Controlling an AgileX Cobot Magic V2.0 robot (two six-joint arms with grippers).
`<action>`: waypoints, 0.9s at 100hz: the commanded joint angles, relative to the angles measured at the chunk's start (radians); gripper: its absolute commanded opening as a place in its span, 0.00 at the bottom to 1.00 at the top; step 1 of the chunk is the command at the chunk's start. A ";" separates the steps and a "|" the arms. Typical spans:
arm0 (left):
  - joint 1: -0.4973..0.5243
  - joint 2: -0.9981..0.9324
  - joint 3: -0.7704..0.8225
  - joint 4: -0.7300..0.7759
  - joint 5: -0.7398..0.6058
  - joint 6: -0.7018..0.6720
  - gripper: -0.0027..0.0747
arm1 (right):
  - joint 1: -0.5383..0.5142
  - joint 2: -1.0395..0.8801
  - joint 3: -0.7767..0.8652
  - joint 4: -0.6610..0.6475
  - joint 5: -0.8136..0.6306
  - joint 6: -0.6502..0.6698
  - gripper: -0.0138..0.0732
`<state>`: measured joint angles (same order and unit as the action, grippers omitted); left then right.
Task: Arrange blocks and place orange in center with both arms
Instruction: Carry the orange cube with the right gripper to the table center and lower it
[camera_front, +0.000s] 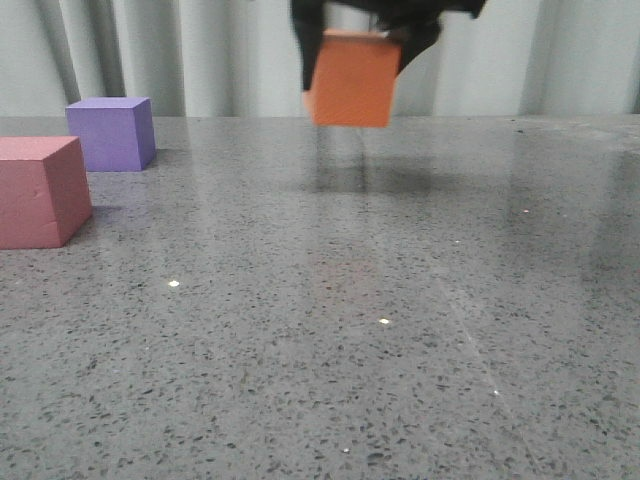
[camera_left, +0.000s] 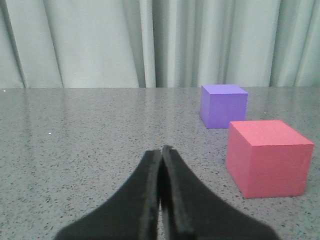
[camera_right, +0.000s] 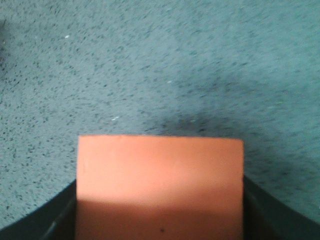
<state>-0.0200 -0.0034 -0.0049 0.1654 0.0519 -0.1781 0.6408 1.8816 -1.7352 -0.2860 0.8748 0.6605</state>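
Note:
The robot's right gripper should keep bringing the orange cube (camera_front: 353, 84) down toward the clear middle (camera_front: 298, 190) until the cube's base sits flat, because the cube hangs almost level above open table.
My right gripper (camera_front: 355, 62) is shut on the orange cube (camera_front: 352, 80) and holds it in the air above the far middle of the table; its shadow lies below. In the right wrist view the orange cube (camera_right: 160, 185) fills the space between the two black fingers (camera_right: 60, 215). The purple cube (camera_front: 112, 132) stands at the far left, and the pinkish-red cube (camera_front: 40, 190) stands nearer, at the left edge. My left gripper (camera_left: 161, 150) is shut and empty, low over the table, with the pinkish-red cube (camera_left: 267, 157) and purple cube (camera_left: 222, 105) to its side. The left gripper is out of the front view.
The grey speckled table (camera_front: 330, 330) stretches from the front to a pale curtain (camera_front: 200, 50) at the back. A gap separates the purple cube and the pinkish-red cube.

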 joint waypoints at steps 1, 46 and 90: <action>-0.010 -0.033 0.055 -0.008 -0.084 -0.002 0.02 | 0.023 -0.018 -0.061 -0.052 -0.016 0.058 0.50; -0.010 -0.033 0.055 -0.008 -0.084 -0.002 0.02 | 0.061 0.067 -0.078 -0.062 -0.031 0.174 0.50; -0.010 -0.033 0.055 -0.008 -0.084 -0.002 0.02 | 0.073 0.086 -0.078 -0.058 -0.085 0.174 0.87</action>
<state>-0.0200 -0.0034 -0.0049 0.1654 0.0519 -0.1781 0.7080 2.0273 -1.7834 -0.3153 0.8506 0.8341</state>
